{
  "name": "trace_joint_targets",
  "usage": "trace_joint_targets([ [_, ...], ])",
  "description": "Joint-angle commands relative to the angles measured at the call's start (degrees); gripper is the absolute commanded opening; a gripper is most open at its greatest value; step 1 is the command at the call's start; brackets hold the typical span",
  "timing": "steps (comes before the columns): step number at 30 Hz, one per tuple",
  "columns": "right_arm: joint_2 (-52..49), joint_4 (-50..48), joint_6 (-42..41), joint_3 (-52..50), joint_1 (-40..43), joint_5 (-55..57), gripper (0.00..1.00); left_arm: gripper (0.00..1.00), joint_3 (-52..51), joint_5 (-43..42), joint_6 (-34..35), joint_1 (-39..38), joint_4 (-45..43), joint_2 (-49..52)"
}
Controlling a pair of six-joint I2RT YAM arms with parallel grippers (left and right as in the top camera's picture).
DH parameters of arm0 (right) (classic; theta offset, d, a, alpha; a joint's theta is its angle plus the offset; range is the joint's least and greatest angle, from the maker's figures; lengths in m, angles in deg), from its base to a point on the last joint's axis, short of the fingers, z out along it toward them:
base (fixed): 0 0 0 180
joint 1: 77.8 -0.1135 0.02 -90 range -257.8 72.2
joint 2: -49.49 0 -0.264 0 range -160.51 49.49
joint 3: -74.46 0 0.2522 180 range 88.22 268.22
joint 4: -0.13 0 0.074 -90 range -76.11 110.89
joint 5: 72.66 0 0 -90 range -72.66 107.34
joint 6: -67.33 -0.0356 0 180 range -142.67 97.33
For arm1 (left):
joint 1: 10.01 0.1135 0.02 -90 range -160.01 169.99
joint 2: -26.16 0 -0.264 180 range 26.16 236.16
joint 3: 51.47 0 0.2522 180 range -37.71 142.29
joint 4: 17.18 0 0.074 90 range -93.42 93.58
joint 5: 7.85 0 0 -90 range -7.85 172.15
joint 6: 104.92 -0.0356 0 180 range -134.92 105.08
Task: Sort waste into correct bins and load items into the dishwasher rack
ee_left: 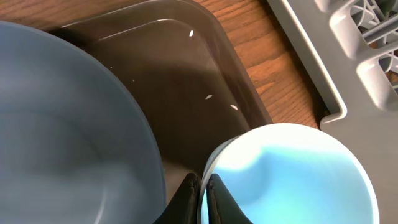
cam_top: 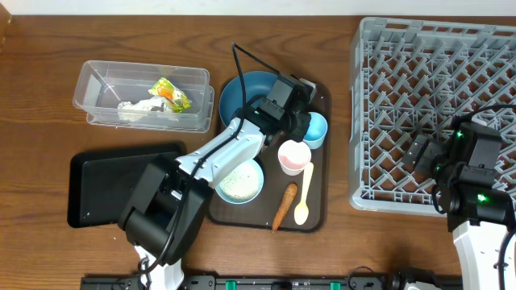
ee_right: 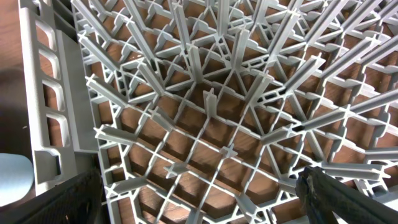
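Observation:
The light-blue cup's rim is in my left gripper and the rack is under my right gripper, so I should tilt the cup and pass its base across.
My left gripper is shut on the rim of the small light-blue cup, which stands on the brown tray next to the dark blue plate. The pink cup, the white bowl with rice grains in it, the carrot and the cream spoon also lie on that tray. The clear tub holds the snack wrapper and white tissue. My right gripper is open and empty over the grey dishwasher rack.
The shallow black tray lies at the front left. A few loose rice grains lie on the brown tray's floor in the left wrist view. The rack's edge is close to the right of the cup.

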Motion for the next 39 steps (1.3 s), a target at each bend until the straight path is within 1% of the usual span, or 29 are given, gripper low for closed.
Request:
trace_joint_targets([
  [1,-0.02,0.0,-0.87,1.11,0.5,0.15,0.99,0.06,0.83,0.09,2.62,1.25,-0.31,-3.15],
  [6,-0.02,-0.57,-0.85,1.11,0.5,0.11,0.99,0.06,0.85,-0.81,9.4,5.79,-0.66,-8.92],
  [8,-0.02,-1.92,0.0,1.11,0.5,-1.11,0.99,0.06,0.85,-6.19,12.41,9.07,-0.96,-11.04],
  [10,-0.13,-4.76,2.43,1.11,0.5,-6.16,0.99,0.06,0.85,-14.47,17.05,13.25,-1.77,-12.28],
  [11,-0.35,-6.4,3.65,1.11,0.5,-9.55,0.99,0.06,0.85,-19.32,20.24,15.63,-2.23,-12.5],
  [13,-1.38,-11.04,7.15,1.11,0.5,-20.06,0.99,0.06,0.85,-28.48,25.99,20.26,-2.43,-12.37],
  [14,-2.03,-12.98,8.7,1.11,0.48,-25.03,0.99,0.06,0.85,-31.98,27.41,21.97,-2.43,-12.15],
  [17,-5.33,-18.93,13.42,1.11,0.35,-42.27,0.99,0.06,0.83,-43.12,28.59,26.53,-2.6,-11.61],
  [20,-9.57,-24.0,16.63,1.11,-0.22,-58.51,0.99,0.06,0.83,-51.04,28.46,28.76,-2.86,-11.45],
  [23,-14.51,-29.81,17.64,1.11,-1.86,-72.98,0.99,0.06,0.79,-56.98,26.73,29.14,-4.52,-11.45],
  [27,-20.44,-39.5,17.55,1.11,-5.6,-86.2,0.99,0.06,0.79,-58.25,26.6,27.89,-6.51,-11.45],
  [28,-21.88,-42.6,16.87,1.11,-7.04,-88.04,0.99,0.06,0.79,-58.25,26.6,27.3,-7.04,-11.45],
  [31,-24.39,-49.37,13.99,1.11,-10.43,-87.12,0.99,0.06,0.79,-58.21,26.62,25.62,-7.8,-11.45],
  [34,-25.7,-54.64,10.43,1.11,-13.2,-80.83,0.99,0.06,0.79,-58.23,26.67,24.15,-7.82,-11.45],
  [36,-25.9,-56.13,9.86,1.11,-14.47,-76.17,0.99,0.06,0.79,-58.25,27.34,23.34,-7.82,-11.45],
  [39,-25.9,-58.05,9.88,1.11,-15.58,-72.13,0.98,0.07,0.79,-58.25,27.43,22.49,-7.78,-11.45],
])
